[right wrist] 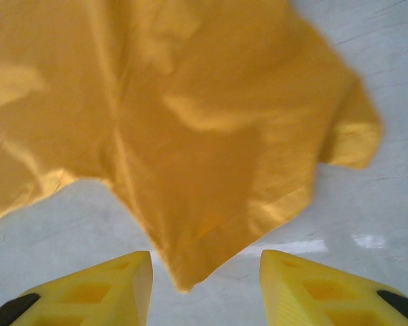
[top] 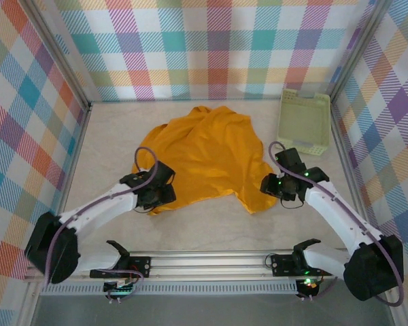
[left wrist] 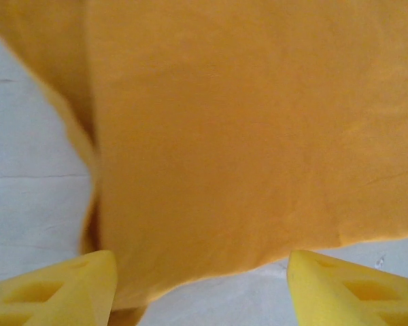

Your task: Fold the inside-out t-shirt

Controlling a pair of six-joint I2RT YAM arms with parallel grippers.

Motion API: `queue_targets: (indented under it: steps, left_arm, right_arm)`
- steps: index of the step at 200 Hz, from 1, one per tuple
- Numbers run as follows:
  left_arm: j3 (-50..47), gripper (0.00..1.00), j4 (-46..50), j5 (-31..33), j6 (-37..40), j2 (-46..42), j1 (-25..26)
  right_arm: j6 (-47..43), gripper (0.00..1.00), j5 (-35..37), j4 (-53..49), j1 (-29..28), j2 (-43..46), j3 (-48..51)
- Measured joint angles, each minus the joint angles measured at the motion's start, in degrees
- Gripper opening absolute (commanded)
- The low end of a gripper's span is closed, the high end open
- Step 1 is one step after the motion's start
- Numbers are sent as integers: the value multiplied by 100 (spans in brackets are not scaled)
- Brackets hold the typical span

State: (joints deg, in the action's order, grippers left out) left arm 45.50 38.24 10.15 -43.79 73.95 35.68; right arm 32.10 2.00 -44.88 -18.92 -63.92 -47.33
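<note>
I can see soft creases (right wrist: 118, 129) running through the limp t-shirt, so I expect its near edge (top: 214, 196) to fold back over the rest when I carry it toward the back.
The inside-out t-shirt (top: 204, 156) lies rumpled on the table's middle, plain mustard-yellow side up. My left gripper (top: 156, 195) stands at its near-left hem, open. In the left wrist view the yellow fingers (left wrist: 61, 288) are wide apart around the gripper's middle (left wrist: 200, 292), and the shirt (left wrist: 245, 136) has its hem just ahead of them, loose on the table. My right gripper (top: 275, 185) is at the shirt's near-right corner, open. In the right wrist view, that pointed corner (right wrist: 190, 265) reaches down between the fingers (right wrist: 319, 285), unpinched, at the gripper (right wrist: 205, 288).
A pale green plastic basket (top: 304, 122) stands at the back right, close behind the right arm. Plaid walls enclose the table on three sides. Bare tabletop (top: 211, 227) runs between the shirt and the arms' base rail.
</note>
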Motion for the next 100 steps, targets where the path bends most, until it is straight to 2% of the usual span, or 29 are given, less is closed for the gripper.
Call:
queue_targets:
  steps: [41, 74, 100]
  left_arm:
    - [122, 62, -391, 157, -37, 793, -15]
    - [-37, 62, -590, 197, -37, 850, -260]
    - [-210, 62, -717, 195, -37, 850, -437]
  right_arm:
    - [2, 32, 168, 186, 769, -584, 15]
    - [7, 31, 168, 527, 1360, -955, 153]
    - [7, 31, 92, 723, 1600, -1189, 282]
